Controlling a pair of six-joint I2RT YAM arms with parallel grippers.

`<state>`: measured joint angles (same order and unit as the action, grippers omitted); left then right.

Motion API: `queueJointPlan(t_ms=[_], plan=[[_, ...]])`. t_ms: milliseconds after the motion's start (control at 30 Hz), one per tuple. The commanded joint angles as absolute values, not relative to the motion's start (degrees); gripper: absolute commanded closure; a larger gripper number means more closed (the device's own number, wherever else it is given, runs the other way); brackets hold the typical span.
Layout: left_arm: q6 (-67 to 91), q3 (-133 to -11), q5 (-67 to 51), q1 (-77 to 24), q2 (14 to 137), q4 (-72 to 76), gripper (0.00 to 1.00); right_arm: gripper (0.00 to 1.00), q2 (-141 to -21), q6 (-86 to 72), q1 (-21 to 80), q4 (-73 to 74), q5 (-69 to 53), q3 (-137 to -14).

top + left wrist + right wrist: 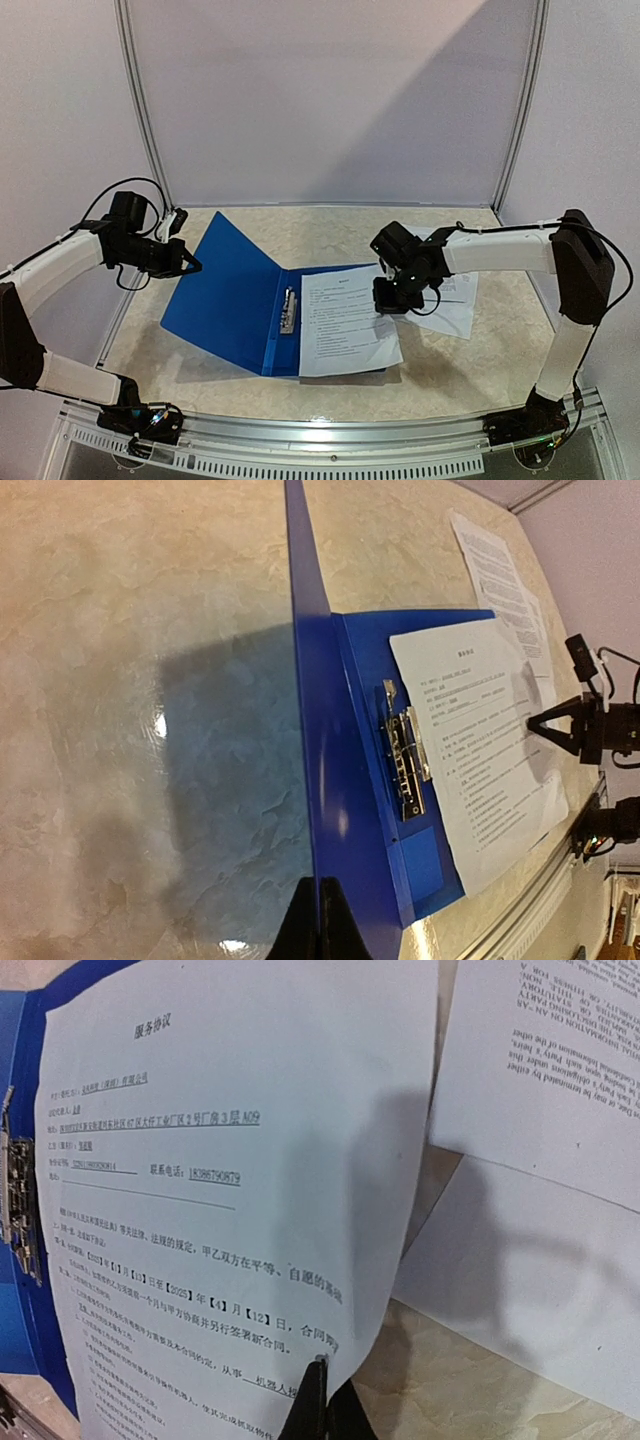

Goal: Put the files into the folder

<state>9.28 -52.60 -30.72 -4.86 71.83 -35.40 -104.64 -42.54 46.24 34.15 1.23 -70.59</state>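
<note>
The printed sheet is slanted, and its near corner (396,359) sticks out past the blue folder, so my right gripper should move the sheet toward the metal clip (289,311) and make it straight.
The blue folder (225,300) lies open, its left cover tilted up off the table. My left gripper (194,265) is shut on that cover's outer edge; in the left wrist view its fingertips (320,925) pinch the blue cover (305,680) edge-on. A printed sheet of the files (345,320) rests on the folder's right half beside the metal clip (290,310). My right gripper (387,305) is shut on that sheet's right edge, which curls up at the pinch (325,1400). More files (455,300) lie on the table to the right.
The loose sheets (540,1080) overlap each other on the beige marble-patterned table (330,225), under the right arm. White walls and a metal frame (140,110) close in the back and sides. A metal rail (330,430) runs along the near edge.
</note>
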Motion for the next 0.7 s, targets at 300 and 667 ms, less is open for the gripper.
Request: queueJointPlan(t_ms=[300,667], plan=[[9.08,-51.94,-31.43,-5.32,71.73,-35.83,1.00,1.00,-104.33,-40.21,48.93,34.45,-2.32,-72.58],[9.08,-51.95,-31.54,-5.34,71.28,-35.92,1.00,1.00,-103.34,-47.37,48.33,18.89,-8.76,-65.51]])
